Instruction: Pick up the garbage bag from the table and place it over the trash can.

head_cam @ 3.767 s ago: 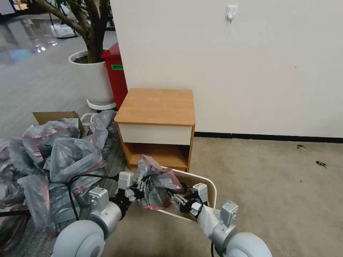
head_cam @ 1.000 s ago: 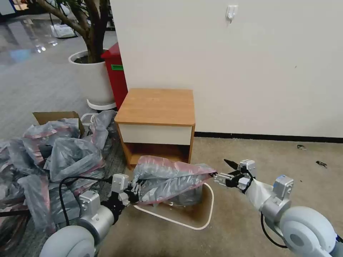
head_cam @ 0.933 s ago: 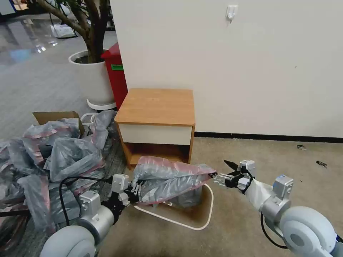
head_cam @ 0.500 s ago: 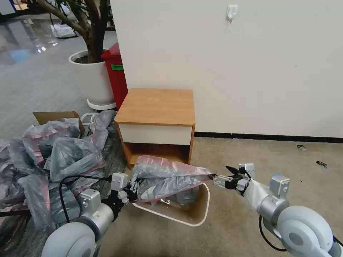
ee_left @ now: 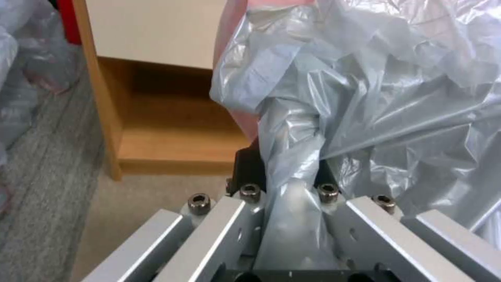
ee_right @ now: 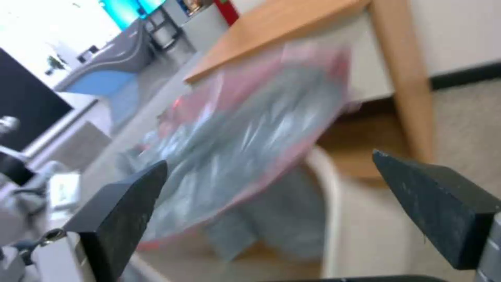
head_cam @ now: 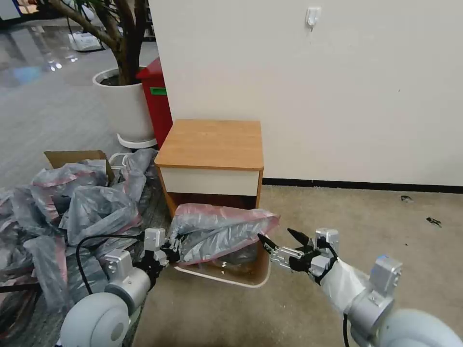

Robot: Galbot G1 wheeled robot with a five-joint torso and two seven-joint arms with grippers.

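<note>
My gripper is about to pull the pink band, which splits into upper and lower edges (head_cam: 234,249), so the garbage bag's opening (head_cam: 223,228) will spread open when I pull.
The grey garbage bag (head_cam: 219,231) with its pink rim band hangs spread over the cream trash can (head_cam: 258,270), which stands on the carpet in front of the table (head_cam: 212,142). My left gripper (head_cam: 170,249) is shut on the bag's left end; in the left wrist view the plastic (ee_left: 365,98) is bunched between its fingers (ee_left: 245,168). My right gripper (head_cam: 278,239) is open just right of the bag's right end and apart from it. Its wrist view shows the bag (ee_right: 245,149) and the can's rim (ee_right: 330,196) beyond the spread fingertips (ee_right: 125,203).
A big heap of similar bags (head_cam: 82,212) and a cardboard box (head_cam: 72,156) lie to the left. A red bin (head_cam: 156,99) and a white plant pot (head_cam: 125,106) stand behind the nightstand. Open carpet stretches to the right, up to the wall.
My right gripper has let go of the bag's right end, opened and drawn back toward me. The left gripper has carried the bag slightly left and farther out.
</note>
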